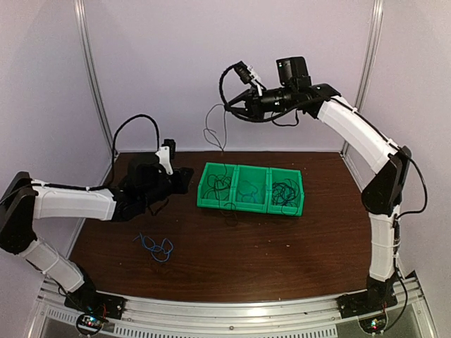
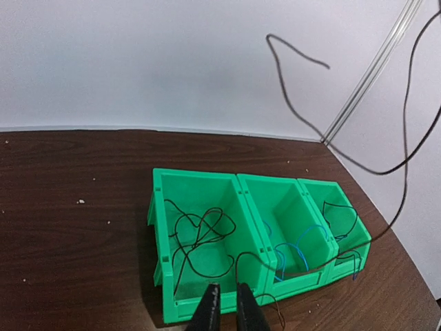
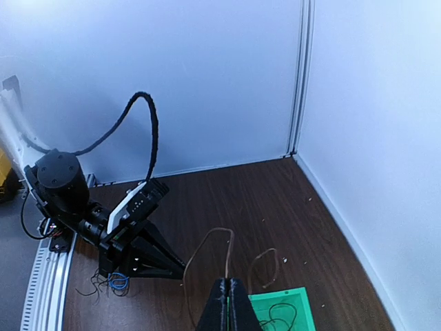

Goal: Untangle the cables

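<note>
The black cable's lower loop droops over the bin's front rim, so next my right gripper pulls it inside and lowers the cable into the black cables' section (image 1: 216, 186).
A green three-compartment bin (image 1: 209, 199) holds thin cables: black ones in the left compartment (image 2: 200, 231), blue ones in the middle (image 2: 303, 241), dark ones on the right (image 2: 341, 214). My right gripper (image 1: 229, 107) is raised high above the bin's left end and is shut on a thin black cable (image 1: 225, 141) that hangs down into the bin. In the right wrist view the shut fingertips (image 3: 228, 283) pinch that cable (image 3: 231, 241). My left gripper (image 2: 227, 303) is low at the bin's left end, its jaws slightly apart, with a black cable passing just ahead of them.
A small loose bunch of blue and black wires (image 1: 155, 246) lies on the brown table in front of the left arm. It also shows in the right wrist view (image 3: 117, 281). The white walls stand close behind and at both sides.
</note>
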Action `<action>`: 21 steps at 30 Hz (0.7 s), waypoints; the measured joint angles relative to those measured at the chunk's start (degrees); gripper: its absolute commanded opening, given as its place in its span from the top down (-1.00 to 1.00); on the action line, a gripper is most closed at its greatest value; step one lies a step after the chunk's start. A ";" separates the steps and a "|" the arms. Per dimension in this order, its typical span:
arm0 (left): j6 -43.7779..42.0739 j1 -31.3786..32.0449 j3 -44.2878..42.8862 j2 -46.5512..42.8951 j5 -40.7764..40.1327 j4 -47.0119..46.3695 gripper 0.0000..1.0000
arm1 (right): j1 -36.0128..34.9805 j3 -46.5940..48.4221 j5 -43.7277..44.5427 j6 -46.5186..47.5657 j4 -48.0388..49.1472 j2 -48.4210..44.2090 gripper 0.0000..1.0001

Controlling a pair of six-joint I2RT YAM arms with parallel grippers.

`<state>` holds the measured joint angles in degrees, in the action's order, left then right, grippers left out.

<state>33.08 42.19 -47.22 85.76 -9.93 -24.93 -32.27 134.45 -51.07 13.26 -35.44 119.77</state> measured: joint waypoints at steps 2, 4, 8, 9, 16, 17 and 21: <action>1.05 0.00 3.23 -3.04 -0.37 0.70 0.78 | 0.07 -0.74 1.16 0.02 2.80 -2.14 1.00; 2.03 0.00 6.32 -5.88 -0.81 1.25 0.77 | 0.17 0.31 2.21 -0.13 5.33 -3.54 1.00; 4.26 0.00 11.85 -10.34 -1.95 2.80 0.77 | 0.28 5.60 3.45 -0.76 10.12 -3.72 1.00; 4.79 0.00 12.90 -11.02 -2.16 2.93 0.77 | 0.28 6.14 3.50 -1.07 10.99 -3.78 1.00; 7.13 0.00 17.07 -14.75 -3.56 6.01 0.76 | 0.31 6.69 4.07 -1.86 13.03 -3.67 1.00; 7.21 0.00 17.05 -14.88 -3.58 6.19 0.76 | 0.31 6.69 4.50 -1.66 13.07 -3.61 1.00; 7.45 0.00 17.05 -15.06 -3.56 6.71 0.76 | 0.31 5.90 6.97 -0.72 14.23 -3.19 1.00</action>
<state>40.53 42.19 -30.17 70.70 -13.50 -18.22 -31.97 140.35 -44.10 12.53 -21.21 116.57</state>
